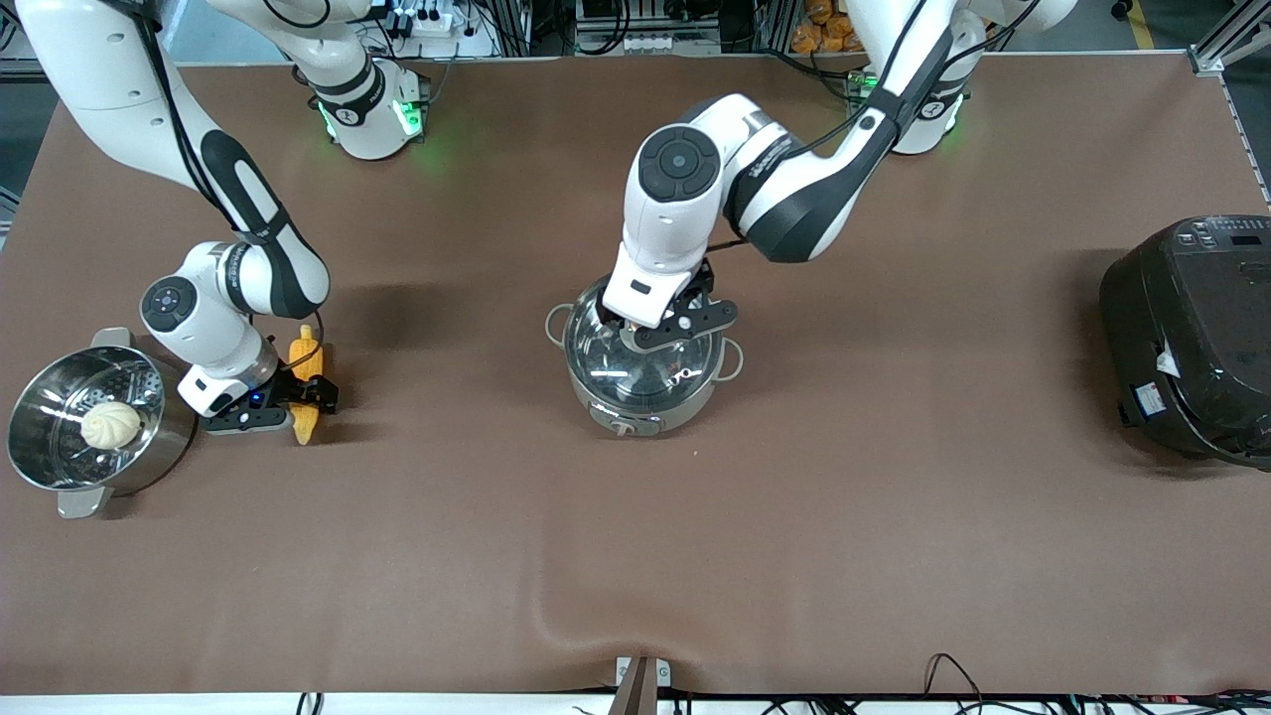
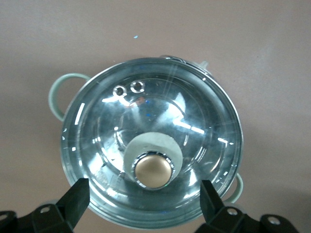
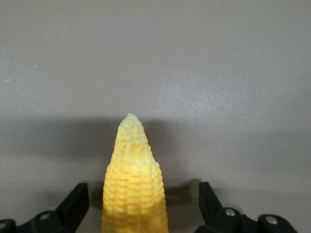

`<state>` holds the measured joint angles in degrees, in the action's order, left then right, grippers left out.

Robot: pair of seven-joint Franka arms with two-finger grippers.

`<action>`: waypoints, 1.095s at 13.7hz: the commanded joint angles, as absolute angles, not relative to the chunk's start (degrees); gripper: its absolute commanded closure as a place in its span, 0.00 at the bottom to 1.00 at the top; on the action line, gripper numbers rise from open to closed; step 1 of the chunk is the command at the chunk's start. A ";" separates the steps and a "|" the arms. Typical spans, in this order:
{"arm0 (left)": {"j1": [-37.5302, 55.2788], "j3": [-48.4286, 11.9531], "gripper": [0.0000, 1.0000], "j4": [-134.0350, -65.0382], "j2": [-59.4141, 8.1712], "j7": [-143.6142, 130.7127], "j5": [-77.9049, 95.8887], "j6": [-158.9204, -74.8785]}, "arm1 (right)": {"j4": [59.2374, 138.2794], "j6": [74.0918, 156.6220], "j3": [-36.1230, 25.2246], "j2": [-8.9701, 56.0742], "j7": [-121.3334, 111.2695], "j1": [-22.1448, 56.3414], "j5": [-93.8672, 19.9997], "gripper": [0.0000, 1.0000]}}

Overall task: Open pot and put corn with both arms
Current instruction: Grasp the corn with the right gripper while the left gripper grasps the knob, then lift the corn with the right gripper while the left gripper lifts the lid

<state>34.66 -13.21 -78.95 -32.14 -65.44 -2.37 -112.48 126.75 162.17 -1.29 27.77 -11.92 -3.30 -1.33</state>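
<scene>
The glass lid (image 1: 640,379) is covering the steel pot, so my left gripper should raise the lid by its copper knob (image 2: 153,171) toward the black cooker before the corn is put in.
The steel pot (image 1: 635,412) stands mid-table with its glass lid (image 1: 650,365) on. In the left wrist view the lid (image 2: 160,107) fills the picture, its copper knob (image 2: 153,170) between my spread fingers. My left gripper (image 1: 635,333) hovers open just over the lid, touching nothing; it also shows in the left wrist view (image 2: 144,201). The corn (image 1: 305,382) lies on the table toward the right arm's end. My right gripper (image 1: 308,394) is down around it, open, with a gap on each side of the cob (image 3: 133,184); it also shows in the right wrist view (image 3: 143,204).
A steel steamer pot (image 1: 40,447) with a pale bun (image 1: 109,424) in it stands beside the corn at the right arm's end. A large black cooker (image 1: 1192,338) stands at the left arm's end. The table cloth has a wrinkle near the front edge (image 1: 556,616).
</scene>
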 commanded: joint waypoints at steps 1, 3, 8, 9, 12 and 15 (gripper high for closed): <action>35.86 -12.74 0.00 -76.82 -34.54 -67.23 -5.27 -112.85 | 128.84 159.62 -1.14 24.53 -12.74 -3.34 -0.97 0.00; 36.65 -12.66 0.00 -76.82 -35.59 -68.02 -5.45 -112.94 | 128.59 151.22 -1.14 21.63 -12.83 -3.43 -0.97 0.00; 36.74 -12.74 0.07 -77.34 -36.12 -68.03 -6.59 -112.85 | 128.93 145.72 -1.14 21.00 -12.57 -3.52 -1.40 0.47; 36.74 -12.74 0.08 -77.26 -36.38 -68.03 -6.59 -112.85 | 128.85 145.72 -1.14 21.18 -12.57 -3.43 -1.32 0.56; 36.65 -12.66 0.12 -77.26 -37.00 -68.03 -6.59 -112.85 | 128.41 145.03 -1.06 20.40 -12.48 -3.25 -1.41 0.99; 36.65 -12.66 0.15 -77.26 -37.18 -68.03 -6.59 -112.94 | 122.29 131.11 -1.05 17.06 -12.31 -3.34 -1.58 1.00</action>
